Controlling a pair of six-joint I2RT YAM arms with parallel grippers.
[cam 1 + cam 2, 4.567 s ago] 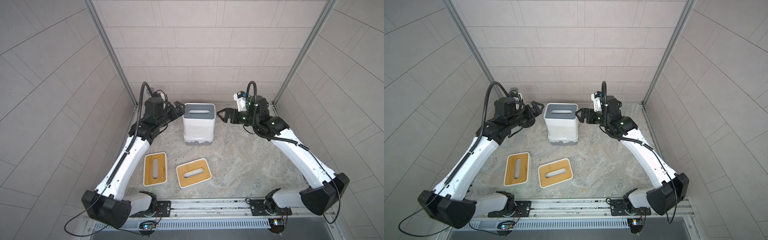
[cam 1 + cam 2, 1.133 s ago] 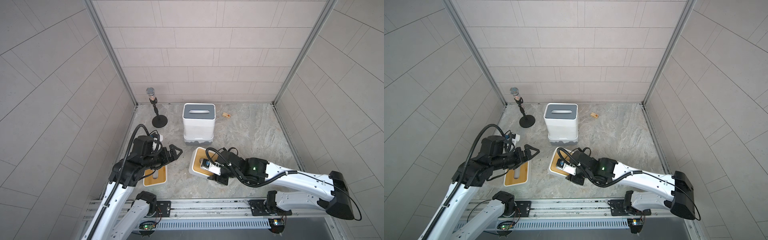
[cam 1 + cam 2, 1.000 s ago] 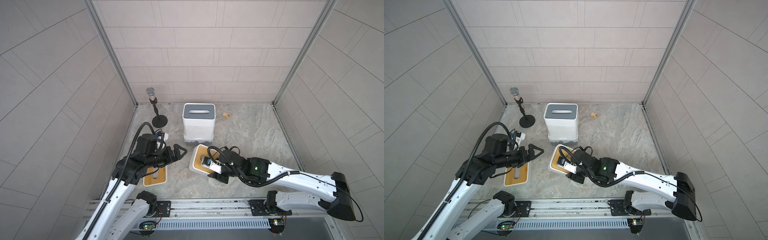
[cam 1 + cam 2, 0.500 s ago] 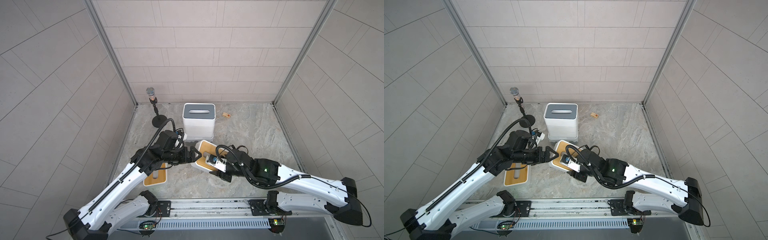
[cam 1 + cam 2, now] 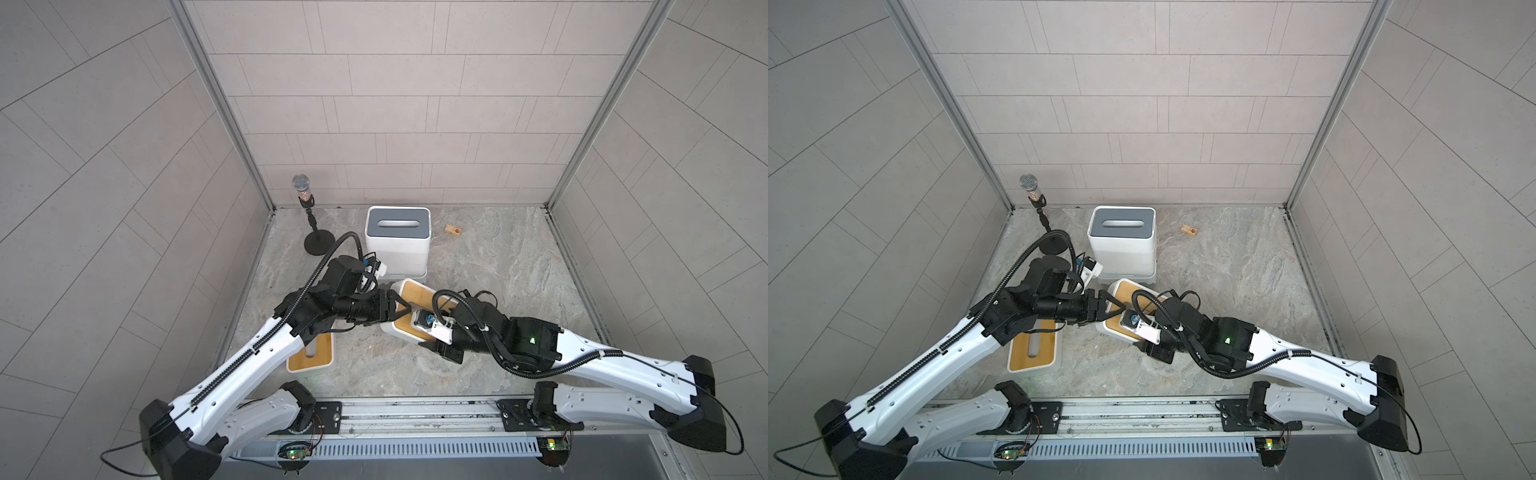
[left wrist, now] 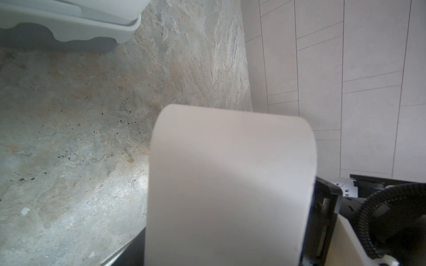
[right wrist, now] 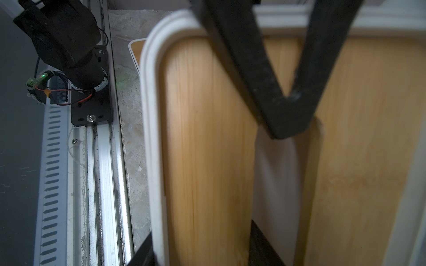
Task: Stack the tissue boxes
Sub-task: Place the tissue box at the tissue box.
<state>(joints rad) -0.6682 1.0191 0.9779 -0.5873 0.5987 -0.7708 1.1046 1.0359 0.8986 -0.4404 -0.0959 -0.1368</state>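
Observation:
The robot's right gripper is holding the bamboo-topped box by its long side (image 7: 204,221), so it should open and steady the end across from the left gripper, above the grey-topped box (image 5: 398,223).
A stack of tissue boxes with a grey-topped one (image 5: 397,224) uppermost stands at the back; its wavy grey base (image 6: 69,30) shows in the left wrist view. In front of it a bamboo-topped tissue box (image 5: 415,293) (image 5: 1129,293) is held tilted off the floor between both arms. My left gripper (image 5: 400,309) is open around its left end, whose white wall (image 6: 230,184) is between the jaws. My right gripper (image 5: 428,338) is shut on the lid (image 7: 207,149), one finger in the slot and one outside the rim. Another bamboo-topped box (image 5: 311,359) lies under the left arm.
A microphone on a round black stand (image 5: 309,224) stands at the back left beside the stack. A small wooden block (image 5: 453,230) lies at the back right. The arms' mounting rail (image 5: 415,411) runs along the front edge, and tiled walls close three sides.
My left arm has swung in from the left and its open jaws have come around the box's end. My right gripper has carried the box up and toward the stack.

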